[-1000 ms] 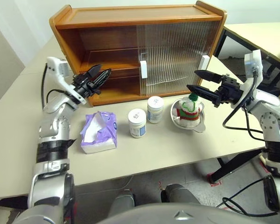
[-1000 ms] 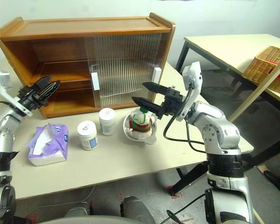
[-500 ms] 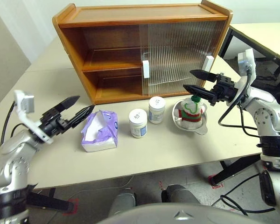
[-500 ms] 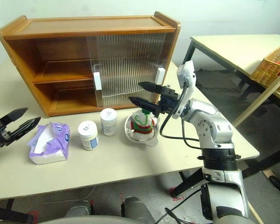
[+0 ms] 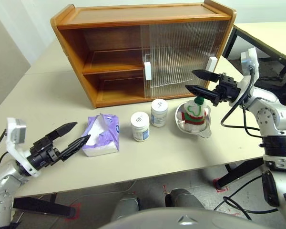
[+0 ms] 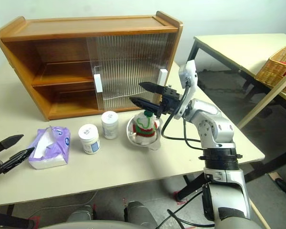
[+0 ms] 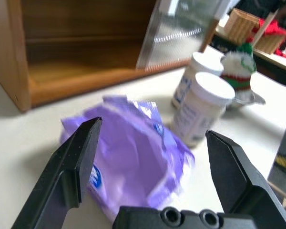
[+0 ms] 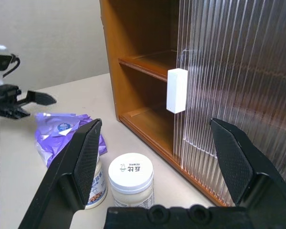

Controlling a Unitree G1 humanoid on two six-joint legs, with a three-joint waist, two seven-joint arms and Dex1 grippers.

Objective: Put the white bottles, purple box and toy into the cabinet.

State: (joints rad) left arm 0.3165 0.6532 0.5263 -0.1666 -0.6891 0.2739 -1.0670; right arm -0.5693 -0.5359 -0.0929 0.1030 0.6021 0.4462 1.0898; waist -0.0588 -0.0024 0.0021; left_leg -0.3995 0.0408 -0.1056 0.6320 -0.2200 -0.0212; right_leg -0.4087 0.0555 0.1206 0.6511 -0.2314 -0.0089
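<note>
My left gripper should go on moving in, as the purple box's loose wrapper (image 5: 108, 135) faces its open fingers, until they are on both sides of the wrapper's near edge (image 5: 94, 142), before it closes.
The purple box (image 5: 102, 135) lies on the table in front of the cabinet (image 5: 109, 21), whose left half stands uncovered. To its right stand two white bottles (image 5: 140, 126) (image 5: 158, 112). The toy (image 5: 193, 113) sits in a steel bowl further right. My left gripper (image 5: 83, 130) is open and empty, low over the table just left of the purple box (image 7: 133, 152) and pointing at it. My right gripper (image 5: 189, 79) hovers open above the toy, level with the cabinet's white door handle (image 8: 176, 90), holding nothing.
The steel bowl (image 5: 205, 130) rests near the table's right side. Ribbed sliding doors (image 5: 181, 52) cover the cabinet's right half. A second table with a wicker basket (image 6: 276, 67) stands to the right. The table's front edge (image 5: 133, 179) runs close below the objects.
My left gripper pulled back from the cabinet's open front to low beside the purple box, and its fingers spread wider. The right gripper stayed over the toy.
</note>
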